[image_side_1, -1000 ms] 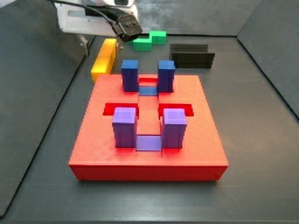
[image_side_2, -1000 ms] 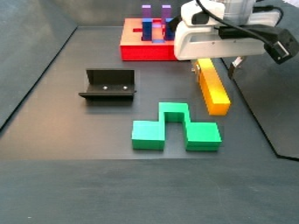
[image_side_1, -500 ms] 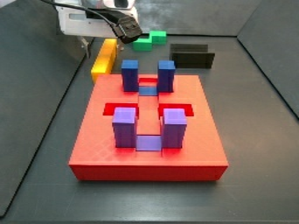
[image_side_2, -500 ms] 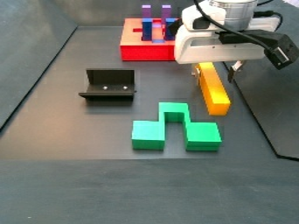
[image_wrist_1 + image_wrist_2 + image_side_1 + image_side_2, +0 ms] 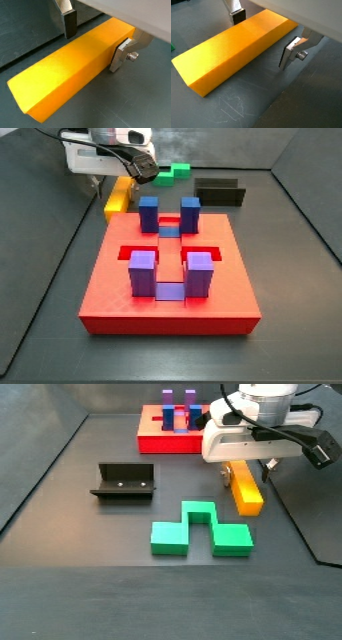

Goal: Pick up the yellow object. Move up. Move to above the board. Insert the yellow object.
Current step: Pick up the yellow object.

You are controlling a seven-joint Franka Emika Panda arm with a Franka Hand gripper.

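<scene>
The purple posts' gap is in line with the blue posts' gap, so I expect the yellow object to slip down lengthwise into both gaps when the robot lowers it.
The yellow object is a long plain bar lying flat on the dark floor, also seen in the wrist view and in both side views. My gripper is open and straddles one end of the bar, one silver finger on one long side with a gap and the other finger close against the opposite side. In the side views the gripper sits low over the bar. The red board with purple and blue posts lies apart from it.
A green notched block lies on the floor close to the bar's free end. The black L-shaped fixture stands to one side. Dark walls enclose the floor.
The gripper has come down lower over the yellow bar, so its fingers now flank the bar's end. The bar, board and green block have not moved.
</scene>
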